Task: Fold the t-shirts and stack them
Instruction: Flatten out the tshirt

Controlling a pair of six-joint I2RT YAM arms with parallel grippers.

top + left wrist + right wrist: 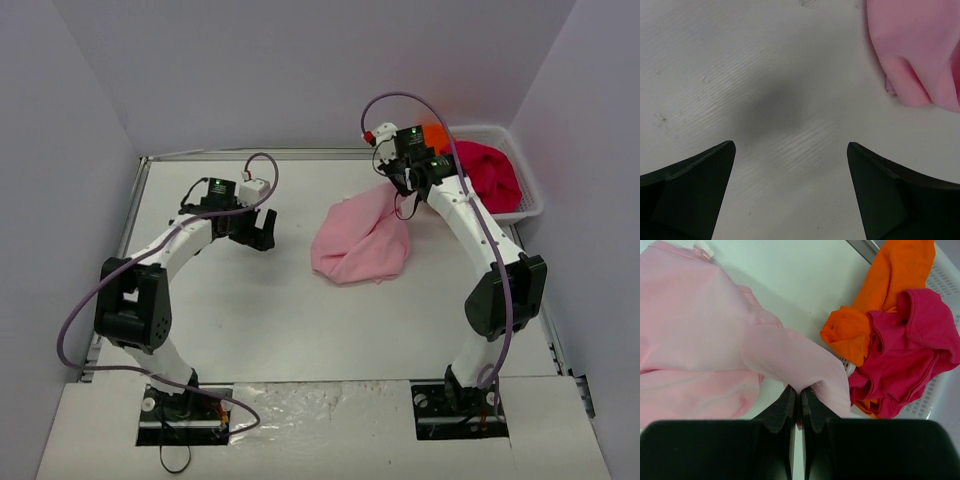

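Observation:
The light pink t-shirt (361, 240) will bunch up at my left gripper and drag its loose body along when I pull, because it lies in soft folds (918, 77).
The light pink t-shirt (360, 240) lies crumpled on the table right of centre. It also shows in the right wrist view (695, 335) with its white neck label (703, 249). My right gripper (800, 390) is shut on a hemmed edge of the pink shirt and holds that part lifted near the basket. The magenta-red shirt (490, 172) and the orange shirt (890, 285) lie bunched in the white mesh basket (530, 205). My left gripper (790, 150) is open and empty above bare table, left of the pink shirt (920, 45).
The basket stands at the table's back right corner, close to my right arm. White walls close in the table at the back and sides. The bare table surface (230, 300) spreads in front of the left gripper (262, 235).

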